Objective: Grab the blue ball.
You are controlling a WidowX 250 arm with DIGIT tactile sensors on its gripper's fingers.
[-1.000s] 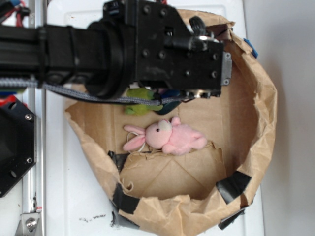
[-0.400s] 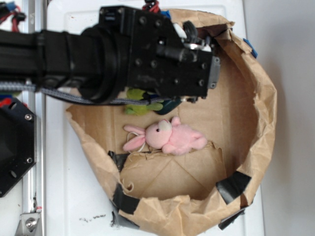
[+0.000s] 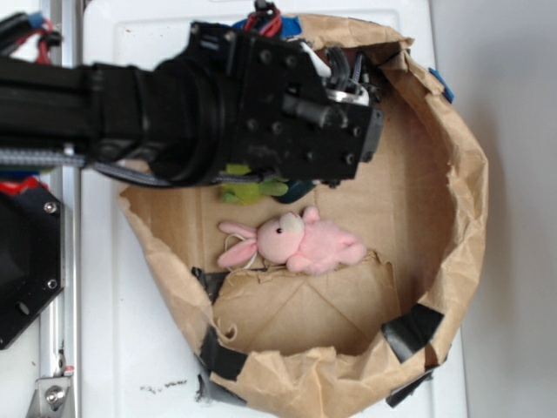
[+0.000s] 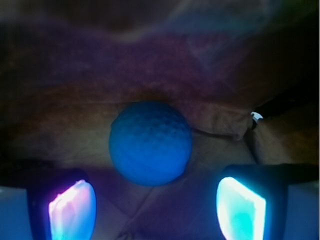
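The blue ball's surface point(image 4: 150, 144) is puckered with fine dimples point(image 4: 159, 125), so I expect the ball to pinch into a narrow neck and bulge ahead when the gripper closes on it.
The blue ball point(image 4: 150, 143) is round and finely textured. It lies on brown paper in the middle of the wrist view, just ahead of my gripper point(image 4: 156, 202). The gripper is open: its two lit fingers point(image 4: 72, 210) stand wide apart at the lower left and lower right, and the ball sits beyond their tips, touching neither. From the exterior view the ball point(image 3: 299, 189) is hidden under the black gripper body point(image 3: 287, 113), which also hides the fingers; the dark teal sliver that shows is part of another object.
A crumpled brown paper wall point(image 3: 470, 200) patched with black tape point(image 3: 413, 326) rings the area. Inside lie a pink plush bunny point(image 3: 296, 242) and a green toy point(image 3: 248, 187) beside the ball. Blue tape point(image 3: 444, 84) marks the far rim.
The arm and gripper body have shifted a little to the left and tilted over the past second. The bunny and the green toy have not moved.
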